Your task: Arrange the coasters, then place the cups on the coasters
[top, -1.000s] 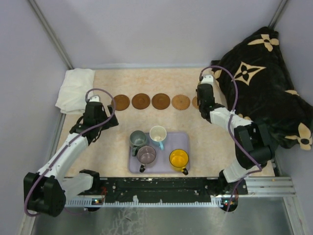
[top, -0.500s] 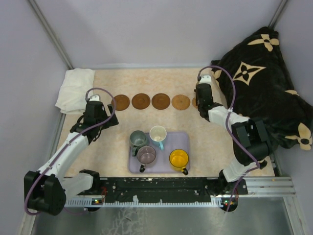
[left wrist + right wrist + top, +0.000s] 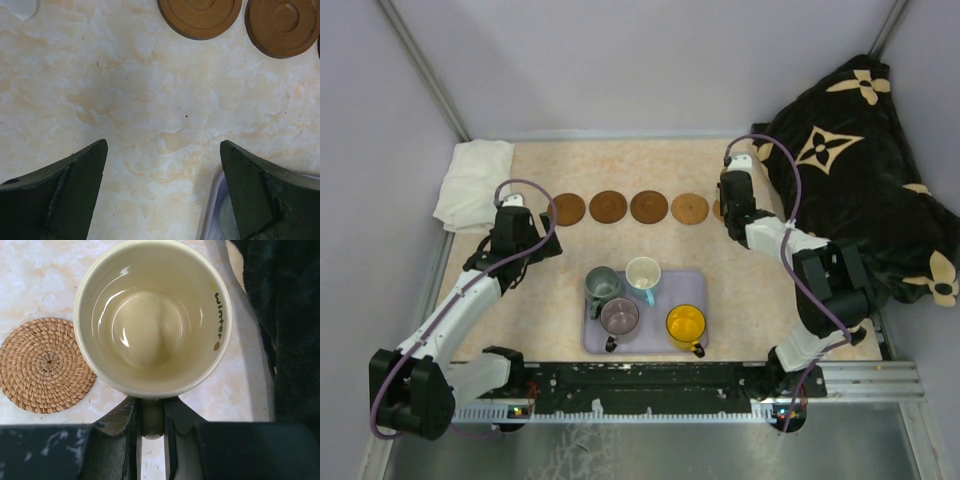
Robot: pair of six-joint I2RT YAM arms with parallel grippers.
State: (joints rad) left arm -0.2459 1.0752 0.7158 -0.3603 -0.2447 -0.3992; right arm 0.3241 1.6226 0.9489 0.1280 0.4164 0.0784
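The cream cup (image 3: 152, 322) is hanging upright over the end coaster (image 3: 717, 209), clear of the black blanket. My right gripper should keep going down until the cup's base rests on the coaster.
Four brown coasters (image 3: 608, 207) lie in a row across the back of the table, and a fifth (image 3: 719, 209) peeks out beside my right gripper (image 3: 734, 205). That gripper (image 3: 152, 415) is shut on the handle of the cream cup (image 3: 152, 315), held upright just right of a woven coaster (image 3: 45, 365). What lies under the cup is hidden. The lavender tray (image 3: 660, 345) holds the grey-green (image 3: 601, 284), white (image 3: 643, 272), mauve (image 3: 619, 317) and yellow (image 3: 686, 325) cups. My left gripper (image 3: 527, 245) (image 3: 164, 147) is open over bare tabletop, between two wooden coasters (image 3: 200, 17) and the tray's corner (image 3: 210, 215).
A folded white cloth (image 3: 470, 180) lies at the back left corner. A black blanket with tan flowers (image 3: 860, 180) is heaped along the right side, close to the held cup (image 3: 280, 315). Walls close in the back and sides.
My right wrist has shifted slightly to the left with the cream cup. The left arm and the cups on the tray have not moved.
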